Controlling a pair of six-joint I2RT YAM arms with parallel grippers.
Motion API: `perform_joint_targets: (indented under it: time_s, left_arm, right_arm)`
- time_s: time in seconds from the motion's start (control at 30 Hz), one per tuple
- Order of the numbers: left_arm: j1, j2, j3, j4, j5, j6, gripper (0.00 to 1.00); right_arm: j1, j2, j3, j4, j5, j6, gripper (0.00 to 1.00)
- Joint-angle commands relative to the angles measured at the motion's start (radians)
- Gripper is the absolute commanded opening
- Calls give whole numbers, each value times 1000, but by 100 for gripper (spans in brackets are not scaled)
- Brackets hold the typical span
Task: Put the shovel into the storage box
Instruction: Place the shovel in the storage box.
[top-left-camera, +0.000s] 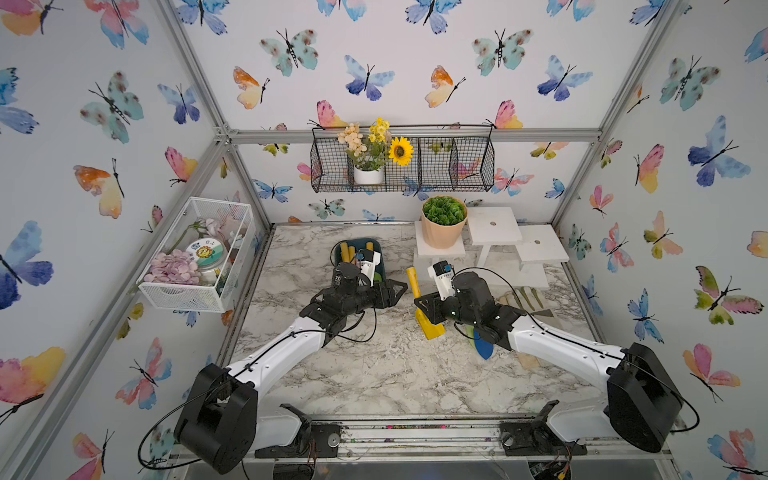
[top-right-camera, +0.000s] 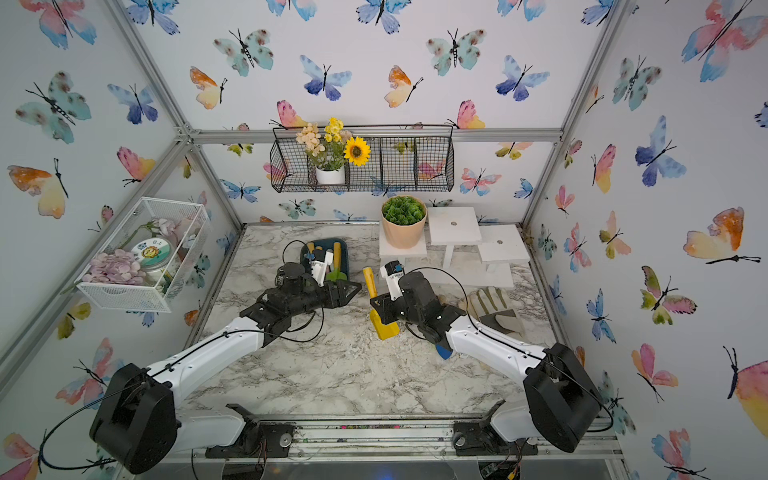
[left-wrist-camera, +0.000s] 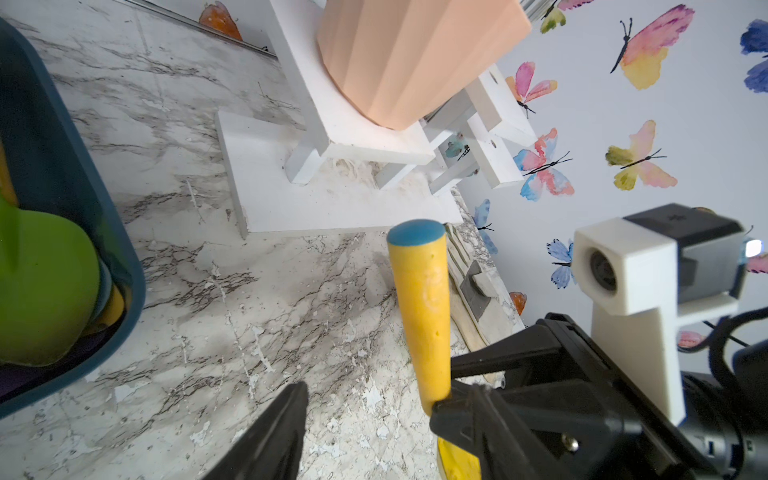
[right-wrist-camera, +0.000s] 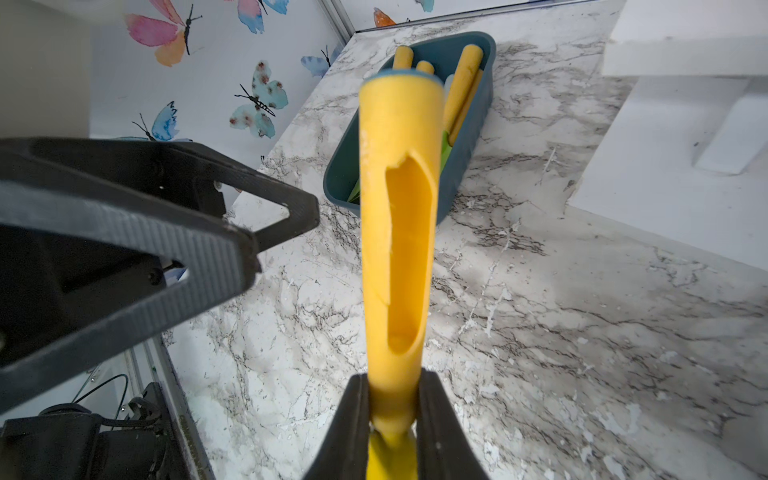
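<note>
My right gripper has the yellow shovel by its neck (right-wrist-camera: 393, 396), away from the storage box. My left gripper should grab the shovel's free handle (top-right-camera: 368, 277) and carry the shovel over.
My right gripper (right-wrist-camera: 392, 382) is shut on the neck of the yellow shovel (right-wrist-camera: 399, 228), holding it above the marble table. In both top views the shovel (top-left-camera: 412, 280) (top-right-camera: 369, 280) has its handle pointing toward the back and its blade toward the front. The dark teal storage box (top-left-camera: 358, 240) (top-right-camera: 344, 259) sits at the back left with other yellow-handled tools inside. My left gripper (top-left-camera: 401, 289) is open and holds nothing, just left of the shovel's handle and in front of the box. One of its fingers (left-wrist-camera: 282, 428) shows in the left wrist view, beside the handle (left-wrist-camera: 424, 311).
A peach pot (top-left-camera: 442, 232) with a green plant stands on white stepped stands (top-left-camera: 494, 226) at the back right. Work gloves (top-left-camera: 523, 297) lie to the right, and a blue tool (top-left-camera: 484, 349) under the right arm. A white mesh basket (top-left-camera: 195, 257) hangs on the left wall.
</note>
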Motion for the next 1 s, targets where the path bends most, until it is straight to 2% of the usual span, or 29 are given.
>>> perform_joint_targets:
  time_s: [0.0,0.27,0.4,0.53,0.63,0.8,0.87,0.97]
  left_arm:
    - [-11,29,35,46,40,11,67]
    - [-18,91,75,89,49,7,66]
    - [-27,123,102,109,49,-3,62]
    - [-31,143,117,116,94,-6,50]
    - [-31,149,120,116,100,-10,36]
    - [-30,156,139,79,82,-1,9]
    - [-23,160,155,44,69,17,5]
    - [10,160,169,10,69,32,3]
  right_arm:
    - [6,-5,41,48,-46,3,14]
    - [7,-3,46,73,-105,-7,14]
    - [7,3,54,74,-124,-13,14]
    - [7,1,55,76,-125,-13,14]
    - [7,5,53,79,-125,-13,16]
    - [7,12,59,58,-73,-7,28]
    - [7,10,57,48,-30,-4,36]
    - [7,1,56,21,10,-6,41]
